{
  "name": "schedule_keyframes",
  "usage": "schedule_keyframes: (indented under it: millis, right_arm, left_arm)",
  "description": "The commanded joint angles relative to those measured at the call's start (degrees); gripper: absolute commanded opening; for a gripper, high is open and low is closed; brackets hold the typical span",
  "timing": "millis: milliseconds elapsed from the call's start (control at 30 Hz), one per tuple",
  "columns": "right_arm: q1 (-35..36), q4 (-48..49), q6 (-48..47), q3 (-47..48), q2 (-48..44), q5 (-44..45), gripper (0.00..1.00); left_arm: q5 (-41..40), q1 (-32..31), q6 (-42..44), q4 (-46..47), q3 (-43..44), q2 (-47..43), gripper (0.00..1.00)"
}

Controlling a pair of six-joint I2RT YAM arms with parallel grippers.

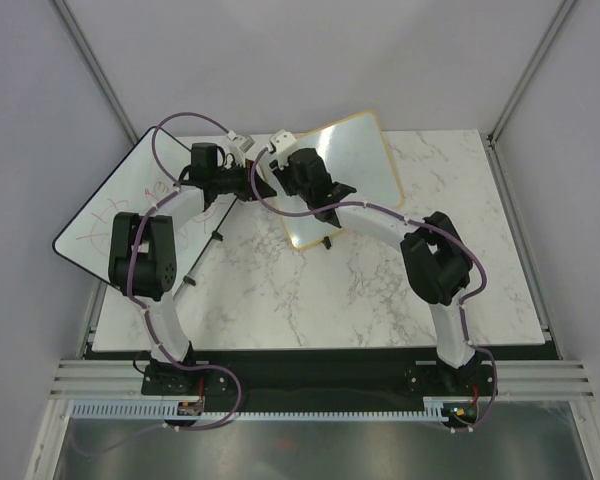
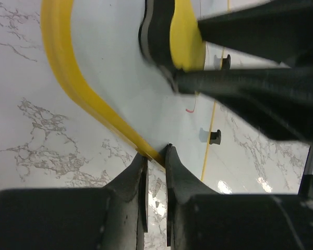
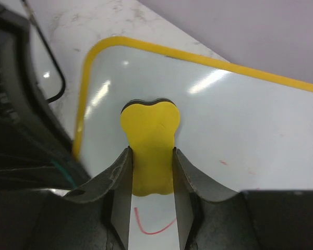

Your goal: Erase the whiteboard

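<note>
The eraser is near the frame edge (image 3: 80,120) that my left gripper is holding, so my right gripper needs to sweep the eraser back toward the board's far upper corner (image 1: 366,123).
The small whiteboard (image 1: 355,165) with a tan frame stands tilted at the table's middle back. My left gripper (image 1: 254,184) is shut on its left frame edge; in the left wrist view the jaws pinch the yellow-looking frame (image 2: 94,101) at the gripper (image 2: 155,155). My right gripper (image 1: 302,178) is shut on a yellow eraser (image 3: 148,138) and presses it to the board's upper left part. In the right wrist view the gripper (image 3: 151,156) is over a red curved mark (image 3: 154,225), with faint red specks (image 3: 223,163) to the right. The eraser also shows in the left wrist view (image 2: 183,36).
A larger black-edged whiteboard (image 1: 115,205) with red scribbles lies at the table's left edge, under the left arm. The small board's black feet (image 2: 215,136) rest on the marble table (image 1: 310,300). Grey walls close the back and sides.
</note>
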Motion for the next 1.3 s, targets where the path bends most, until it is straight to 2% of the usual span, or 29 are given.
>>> schedule_keyframes:
  millis: [0, 100, 233, 433, 567, 700, 767, 833, 1033, 1200, 1267]
  right_arm:
    - [-7.1, -4.8, 2.2, 2.5, 3.5, 12.5, 0.00]
    - [-12.3, -6.9, 5.0, 3.2, 3.7, 16.3, 0.00]
    - [-14.2, -6.9, 5.8, 1.9, 2.6, 16.1, 0.00]
    - [-6.2, -6.9, 2.6, 3.7, 4.2, 10.5, 0.00]
    - [0.9, -3.3, 4.0, 1.7, 2.3, 0.9, 0.00]
    - [3.7, -1.2, 4.0, -0.7, 0.7, 1.4, 0.00]
    - [2.1, -1.2, 4.3, -1.8, 0.2, 5.4, 0.00]
    - [-0.4, -2.6, 5.3, -2.5, 0.0, 5.9, 0.00]
    - [-12.8, -6.2, 8.0, -3.8, 1.3, 10.6, 0.00]
    - [-14.6, -8.3, 7.2, -3.9, 2.2, 12.1, 0.00]
    - [-14.4, -8.4, 8.1, -4.2, 2.1, 8.7, 0.00]
  left_arm:
    - [-2.3, -1.8, 11.8, 0.4, 0.3, -2.1, 0.04]
    - [-2.5, -1.8, 11.9, 0.4, 0.5, -2.4, 0.04]
    - [-2.6, -1.8, 12.2, 0.4, 0.5, -2.5, 0.04]
    - [-3.0, -1.8, 12.6, -1.7, 1.0, -2.5, 0.04]
    - [-2.9, -1.8, 12.9, -1.9, 1.4, -2.4, 0.04]
    - [-2.9, -1.9, 12.8, -2.3, 1.8, -2.2, 0.04]
    - [-2.9, -1.8, 12.9, -2.4, 1.8, -2.3, 0.04]
    - [-2.8, -1.8, 12.9, -2.4, 1.7, -2.5, 0.04]
    - [-2.9, -1.8, 13.8, -2.8, 1.5, -2.9, 0.04]
    - [-3.0, -1.8, 14.1, -3.0, 1.6, -2.8, 0.04]
    - [-3.0, -1.8, 14.2, -3.2, 1.6, -2.7, 0.04]
